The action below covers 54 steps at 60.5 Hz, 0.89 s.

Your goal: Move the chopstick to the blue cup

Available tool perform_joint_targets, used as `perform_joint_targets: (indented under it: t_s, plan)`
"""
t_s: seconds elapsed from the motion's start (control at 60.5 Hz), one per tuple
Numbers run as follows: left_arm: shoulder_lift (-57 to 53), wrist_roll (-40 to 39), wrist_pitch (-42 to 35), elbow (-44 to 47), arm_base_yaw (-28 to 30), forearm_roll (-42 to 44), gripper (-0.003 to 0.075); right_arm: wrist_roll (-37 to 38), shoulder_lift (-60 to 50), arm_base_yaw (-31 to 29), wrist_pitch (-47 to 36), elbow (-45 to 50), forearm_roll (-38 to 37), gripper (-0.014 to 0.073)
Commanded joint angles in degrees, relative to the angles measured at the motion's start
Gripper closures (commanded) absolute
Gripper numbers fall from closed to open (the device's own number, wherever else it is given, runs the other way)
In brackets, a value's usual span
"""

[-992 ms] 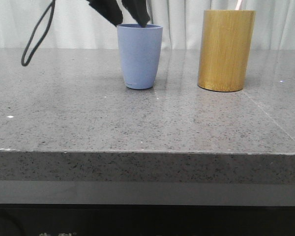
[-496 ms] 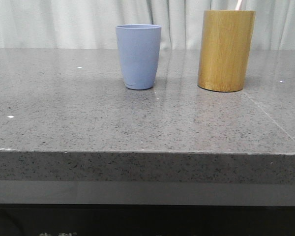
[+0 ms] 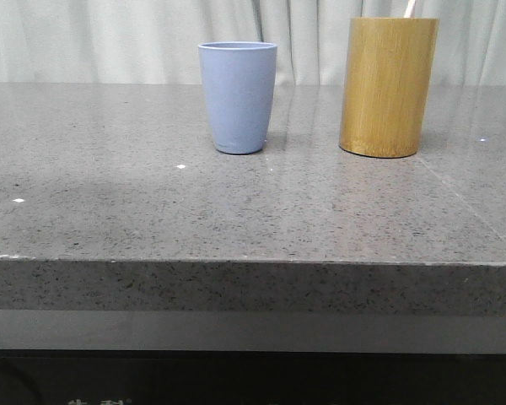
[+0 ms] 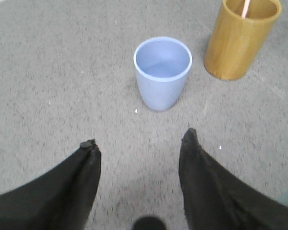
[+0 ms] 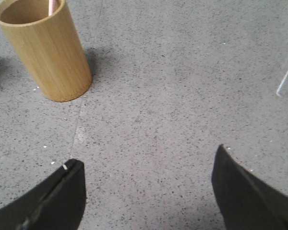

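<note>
My left gripper is across the blue cup from the chopstick, which stands in the bamboo holder (image 3: 388,89), so my right gripper should pick the chopstick up by its top end (image 3: 410,8).
The blue cup (image 3: 238,96) stands upright and empty on the grey stone table, also seen from above in the left wrist view (image 4: 162,73). To its right stands a yellow-brown bamboo holder (image 3: 387,86) (image 4: 241,38) (image 5: 43,50). A thin pale pink stick (image 3: 409,8) (image 4: 245,8) (image 5: 53,6) pokes out of the holder; only part of it shows. My left gripper (image 4: 140,140) is open, apart from the cup, with only bare table between its fingers. My right gripper (image 5: 146,158) is open over bare table, away from the holder. Neither gripper appears in the front view.
White curtains (image 3: 110,38) hang behind the table. The table's front edge (image 3: 253,261) runs across the front view. A thin seam (image 5: 79,129) crosses the stone near the holder.
One second ago the left gripper's dark fingers and a cable hung above the blue cup's rim in the front view; they have left that view. Cup and holder have not moved.
</note>
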Motion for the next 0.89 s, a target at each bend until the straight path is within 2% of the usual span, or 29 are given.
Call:
perform_joint_targets:
  t_s: [0.0,0.281,0.463,0.579,0.694,0.876]
  plan:
    - [-5.42,-0.40,-5.52,3.40,-0.16,-0.60,0.0355,-0.44,0.64,0.09,-4.77,-1.87,1.33,0.0034]
    - [-12.93,-0.40,-5.50,10.25,-0.16,-2.56,0.0355,-0.44,1.11,0.26,-7.69,-2.60,4.01,0.0036]
    - [-13.15,-0.40,-5.50,10.49,-0.16,-2.56,0.0355,-1.82,7.22,0.26,-8.67,-8.63,6.80,0.0036]
    - [-12.68,-0.40,-5.50,10.49,-0.16,-2.56,0.0355,-7.84,13.92,0.53,-8.60,-14.11,12.60,0.0041]
    - [-12.17,-0.40,-5.50,10.49,-0.16,-2.56,0.0355,-14.19,20.84,1.72,-8.70,-19.73,19.42,0.0088]
    - [-12.17,-0.40,-5.50,10.49,-0.16,-2.56,0.0355,-16.40,32.31,2.16,-9.59,-28.80,27.66,0.0142]
